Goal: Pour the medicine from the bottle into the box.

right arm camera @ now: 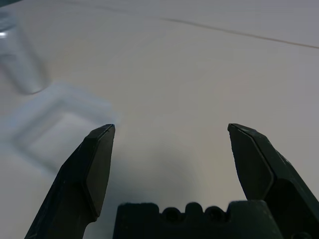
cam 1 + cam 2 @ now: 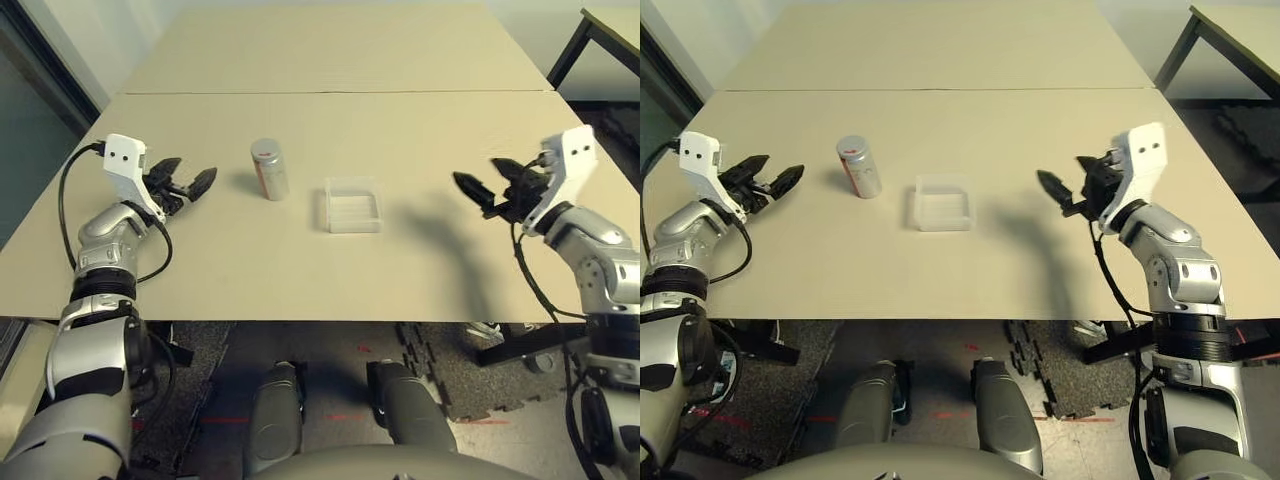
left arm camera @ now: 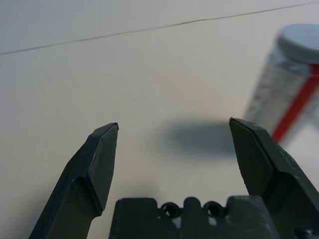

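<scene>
I can see the silvery bottle upright and clear of the box, so my left gripper should approach next and close on its body [image 2: 273,181] below the grey cap.
The silvery bottle [image 2: 269,169] with a red stripe stands upright near the table's middle, a grey cap on top. The clear square box [image 2: 352,205] lies just to its right, apart from it. My left gripper [image 2: 190,181] is open, a short way left of the bottle, fingers pointing toward it; the bottle [image 3: 291,84] shows past its fingertips in the left wrist view. My right gripper [image 2: 487,184] is open, well to the right of the box, which appears blurred [image 1: 57,127] in the right wrist view. The medicine is hidden.
Two beige tables [image 2: 330,60] meet at a seam behind the bottle. A dark table leg [image 2: 565,50] stands at the far right. Black foam mats [image 2: 450,370] lie on the floor beyond the front edge.
</scene>
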Action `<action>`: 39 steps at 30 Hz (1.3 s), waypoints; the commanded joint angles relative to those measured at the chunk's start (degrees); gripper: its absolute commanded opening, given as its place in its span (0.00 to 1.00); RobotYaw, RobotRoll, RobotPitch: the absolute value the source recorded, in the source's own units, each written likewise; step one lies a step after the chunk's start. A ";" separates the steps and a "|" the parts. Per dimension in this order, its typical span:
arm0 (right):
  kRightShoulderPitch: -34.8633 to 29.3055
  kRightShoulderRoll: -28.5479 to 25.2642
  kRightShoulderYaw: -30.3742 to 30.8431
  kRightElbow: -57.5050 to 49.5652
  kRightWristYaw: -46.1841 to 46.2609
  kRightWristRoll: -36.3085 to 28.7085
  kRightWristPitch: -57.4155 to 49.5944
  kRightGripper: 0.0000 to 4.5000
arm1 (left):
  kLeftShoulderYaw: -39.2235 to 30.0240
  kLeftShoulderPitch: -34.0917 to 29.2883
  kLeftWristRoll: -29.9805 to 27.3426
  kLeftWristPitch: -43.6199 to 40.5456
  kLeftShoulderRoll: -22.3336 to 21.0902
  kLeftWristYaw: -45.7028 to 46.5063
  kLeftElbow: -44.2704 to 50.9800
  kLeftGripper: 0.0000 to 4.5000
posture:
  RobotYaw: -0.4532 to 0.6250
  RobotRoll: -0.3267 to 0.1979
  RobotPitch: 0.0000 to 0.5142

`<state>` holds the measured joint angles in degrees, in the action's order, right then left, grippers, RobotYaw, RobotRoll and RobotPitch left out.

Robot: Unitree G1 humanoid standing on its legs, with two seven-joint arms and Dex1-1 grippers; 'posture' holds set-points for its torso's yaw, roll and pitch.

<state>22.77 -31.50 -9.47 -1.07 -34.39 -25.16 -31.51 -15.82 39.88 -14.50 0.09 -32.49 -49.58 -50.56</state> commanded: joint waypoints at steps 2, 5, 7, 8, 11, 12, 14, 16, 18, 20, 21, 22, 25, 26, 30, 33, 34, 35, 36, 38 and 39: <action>1.84 0.25 0.88 -1.74 0.01 -0.44 -2.62 1.00 | 3.18 -0.26 -1.22 -5.87 3.06 -3.10 5.31 0.99 | 0.27 0.62 0.24; 2.20 0.57 1.20 -1.75 -0.12 0.00 -2.94 1.00 | 5.10 -0.12 -0.95 -7.74 4.13 -4.32 7.14 0.99 | 0.27 0.62 0.23; 2.22 0.80 1.45 -1.93 -0.19 0.09 -3.19 1.00 | 6.52 -0.11 -0.60 -8.19 4.71 -5.32 8.02 0.99 | 0.26 0.62 0.24; 2.21 0.91 1.59 -2.04 -0.24 0.13 -3.26 1.00 | 7.05 -0.09 -0.52 -8.37 4.94 -5.70 8.29 0.99 | 0.26 0.62 0.24; 2.23 1.15 2.09 -2.14 -0.53 0.18 -3.24 1.00 | 8.44 0.52 -0.01 -7.76 5.64 -6.18 7.80 0.99 | 0.25 0.62 0.24; 2.25 1.16 2.28 -2.31 -0.64 0.14 -3.28 1.00 | 8.74 0.95 0.11 -7.47 5.95 -6.05 7.31 0.99 | 0.24 0.62 0.24; 2.27 1.18 2.66 -2.83 -0.69 0.01 -3.50 1.00 | 9.21 1.71 0.34 -6.69 6.28 -5.98 6.20 0.99 | 0.24 0.62 0.24; 2.28 1.23 2.96 -3.51 -0.69 -0.12 -3.82 1.00 | 9.39 2.62 0.69 -5.73 6.58 -5.68 4.73 0.99 | 0.23 0.62 0.25; 2.23 1.39 3.09 -4.45 -0.69 -0.44 -4.28 1.00 | 9.53 3.72 1.26 -4.26 6.89 -5.20 2.90 0.99 | 0.23 0.62 0.25; 2.14 1.62 3.22 -5.56 -0.64 -0.74 -4.81 1.00 | 9.52 4.88 1.78 -2.76 7.21 -4.61 0.82 0.99 | 0.22 0.62 0.25; 2.13 1.75 3.30 -6.09 -0.64 -0.88 -5.08 1.00 | 9.53 5.48 2.05 -1.97 7.40 -4.32 -0.30 0.99 | 0.22 0.62 0.25; 2.17 1.94 3.40 -6.58 -0.56 -0.96 -5.37 1.00 | 9.50 6.02 2.29 -1.23 7.53 -4.09 -1.38 0.99 | 0.22 0.62 0.25; 2.28 2.46 3.48 -7.52 -0.38 -1.03 -5.91 1.00 | 9.79 7.57 3.18 1.00 8.03 -3.59 -4.75 0.99 | 0.21 0.62 0.24; 2.31 2.58 3.51 -7.73 -0.32 -1.03 -6.05 1.00 | 9.91 7.99 3.45 1.75 8.17 -3.47 -5.79 0.99 | 0.21 0.62 0.24; 2.57 2.87 3.43 -8.38 -0.22 -1.05 -6.36 1.00 | 10.00 9.81 4.77 4.45 9.06 -1.94 -10.68 0.99 | 0.20 0.62 0.22; 2.77 2.96 3.27 -8.49 -0.22 -0.98 -6.35 1.00 | 9.93 10.60 5.68 6.25 9.56 -0.67 -13.43 0.99 | 0.20 0.62 0.22; 2.83 2.94 3.17 -8.55 -0.23 -1.00 -6.38 1.00 | 10.01 10.81 6.07 6.86 9.66 -0.17 -14.15 0.99 | 0.20 0.62 0.22; 2.90 2.99 3.17 -8.59 -0.19 -0.99 -6.41 1.00 | 10.03 10.99 6.39 7.35 9.69 0.14 -14.76 0.99 | 0.20 0.62 0.21; 2.93 2.95 3.11 -8.64 -0.20 -1.02 -6.44 1.00 | 9.98 11.18 6.65 7.71 9.77 0.45 -15.33 0.99 | 0.20 0.62 0.21; 2.99 3.00 3.12 -8.67 -0.15 -0.99 -6.43 1.00 | 9.82 11.45 6.98 8.22 9.85 0.74 -16.14 0.99 | 0.19 0.62 0.21; 3.05 3.01 3.07 -8.70 -0.13 -0.98 -6.38 1.00 | 9.70 11.62 7.02 8.65 9.95 0.96 -16.43 0.99 | 0.19 0.62 0.21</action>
<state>25.47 -28.51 -6.75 -8.79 -34.69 -25.75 -37.45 -6.19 51.03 -8.50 7.69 -22.73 -49.14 -65.93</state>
